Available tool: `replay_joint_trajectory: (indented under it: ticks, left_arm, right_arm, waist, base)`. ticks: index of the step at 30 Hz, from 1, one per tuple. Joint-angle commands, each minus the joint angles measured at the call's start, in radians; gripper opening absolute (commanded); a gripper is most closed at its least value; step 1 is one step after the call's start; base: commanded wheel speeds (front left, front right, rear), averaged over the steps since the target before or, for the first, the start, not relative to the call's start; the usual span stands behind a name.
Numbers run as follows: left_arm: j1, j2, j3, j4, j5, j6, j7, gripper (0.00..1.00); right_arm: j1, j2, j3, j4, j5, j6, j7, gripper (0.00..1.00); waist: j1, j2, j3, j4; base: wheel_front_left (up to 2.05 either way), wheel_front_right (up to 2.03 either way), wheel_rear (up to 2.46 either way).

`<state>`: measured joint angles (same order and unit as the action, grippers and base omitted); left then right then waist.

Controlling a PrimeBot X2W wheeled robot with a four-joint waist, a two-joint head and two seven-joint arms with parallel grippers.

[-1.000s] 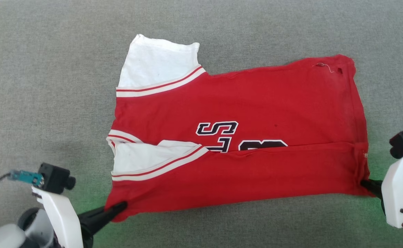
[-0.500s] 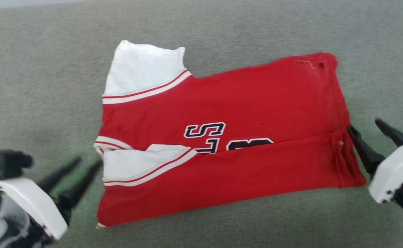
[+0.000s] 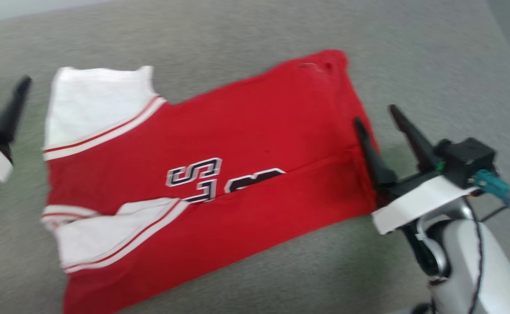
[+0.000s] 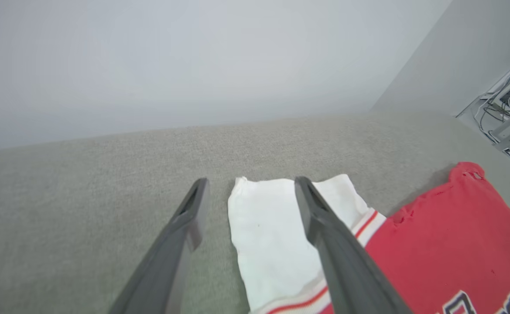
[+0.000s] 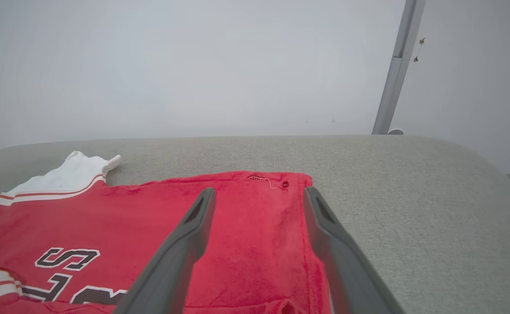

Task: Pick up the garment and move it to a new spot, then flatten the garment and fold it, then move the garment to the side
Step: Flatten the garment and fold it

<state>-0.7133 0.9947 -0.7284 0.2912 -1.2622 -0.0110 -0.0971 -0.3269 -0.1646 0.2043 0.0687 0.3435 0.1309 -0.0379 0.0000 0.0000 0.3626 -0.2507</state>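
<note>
The garment's turned-up near edge (image 3: 232,233) forms a wide strip, so I expect the far white sleeve (image 3: 101,107) to come down flat within it once I fold the sleeve over.
The red garment (image 3: 237,144) lies partly folded on the grey surface, its near long edge turned up over the dark lettering (image 3: 193,174). One white sleeve (image 3: 93,104) sticks out at the far left; the other (image 3: 106,231) is folded onto the body. My left gripper (image 3: 4,85) is open at the left edge, just left of the far sleeve (image 4: 268,226), holding nothing. My right gripper (image 3: 377,115) is open over the garment's hem end (image 5: 259,226), one finger above the red cloth, the other past its edge.
The grey cushioned surface (image 3: 412,52) stretches around the garment, with its far edge against a pale wall (image 5: 193,65). A grey post (image 5: 394,65) stands behind at the right. Cables and a frame (image 4: 508,104) sit off the surface's right end.
Both grippers let go of the garment's near corners and opened, then rose along its two short ends. The head camera swung right, so the garment shifted left in view.
</note>
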Motion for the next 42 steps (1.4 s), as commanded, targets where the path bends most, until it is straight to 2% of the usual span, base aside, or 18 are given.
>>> replay_joint_trajectory:
  ticks: [1, 8, 14, 17, 20, 21, 22, 24, 28, 33, 42]
  left_arm:
    - [-0.025, -0.007, -0.003, 0.022, 0.002, -0.008, 0.023, 1.0]
    - [-0.21, -0.016, -0.068, 0.241, 0.008, -0.051, 0.339, 1.0]
    - [-0.306, -0.009, -0.13, 0.332, 0.01, -0.084, 0.6, 1.0]
    - [-0.344, -0.015, -0.171, 0.343, 0.046, -0.094, 0.686, 1.0]
    - [-0.384, -0.034, -0.172, 0.356, 0.059, -0.102, 0.697, 1.0]
    - [-0.39, -0.045, -0.176, 0.359, 0.051, -0.104, 0.71, 0.77]
    - [-0.395, -0.054, -0.178, 0.36, 0.044, -0.107, 0.719, 0.46]
    - [-0.407, -0.069, -0.184, 0.362, 0.043, -0.114, 0.729, 0.0]
    - [-0.423, -0.084, -0.19, 0.368, 0.043, -0.117, 0.714, 0.0]
    - [-0.455, -0.118, -0.203, 0.343, 0.051, -0.12, 0.689, 0.0]
    - [-0.518, -0.159, -0.252, 0.253, 0.052, -0.121, 0.617, 0.0]
  right_arm:
    - [-0.016, 0.007, 0.008, 0.01, 0.003, -0.001, -0.015, 1.0]
    - [-0.061, 0.028, 0.046, 0.086, 0.019, 0.0, -0.078, 1.0]
    - [-0.081, 0.026, 0.062, 0.107, 0.033, 0.0, -0.081, 1.0]
    - [-0.092, 0.016, 0.077, 0.106, 0.024, -0.001, -0.066, 1.0]
    - [-0.111, 0.007, 0.088, 0.097, 0.017, -0.001, -0.048, 1.0]
    - [-0.116, 0.004, 0.09, 0.094, 0.016, -0.001, -0.04, 1.0]
    - [-0.123, -0.002, 0.088, 0.09, 0.016, 0.0, -0.034, 1.0]
    - [-0.145, -0.011, 0.091, 0.086, 0.014, -0.001, -0.015, 1.0]
    - [-0.218, -0.035, 0.107, 0.106, 0.027, -0.001, 0.071, 1.0]
    - [-0.396, -0.092, 0.129, 0.186, 0.053, -0.001, 0.242, 1.0]
    - [-0.667, -0.143, 0.197, 0.404, 0.231, -0.001, 0.595, 1.0]
  waist:
    - [0.0, 0.0, 0.035, -0.062]
    - [0.0, 0.0, 0.055, -0.144]
    - [0.0, 0.0, 0.078, -0.169]
    - [0.0, 0.0, 0.097, -0.168]
    - [0.0, 0.0, 0.114, -0.161]
    - [0.0, 0.0, 0.117, -0.157]
    - [0.0, 0.0, 0.12, -0.152]
    - [0.0, 0.0, 0.125, -0.142]
    - [0.0, 0.0, 0.133, -0.121]
    - [0.0, 0.0, 0.155, -0.072]
    - [0.0, 0.0, 0.225, 0.034]
  base:
    - [0.0, 0.0, 0.0]
    - [0.0, 0.0, 0.0]
    - [0.0, 0.0, 0.0]
    - [0.0, 0.0, 0.0]
    - [0.0, 0.0, 0.0]
    - [0.0, 0.0, 0.0]
    - [0.0, 0.0, 0.0]
    - [0.0, 0.0, 0.0]
    - [0.0, 0.0, 0.0]
    - [0.0, 0.0, 0.0]
    - [0.0, 0.0, 0.0]
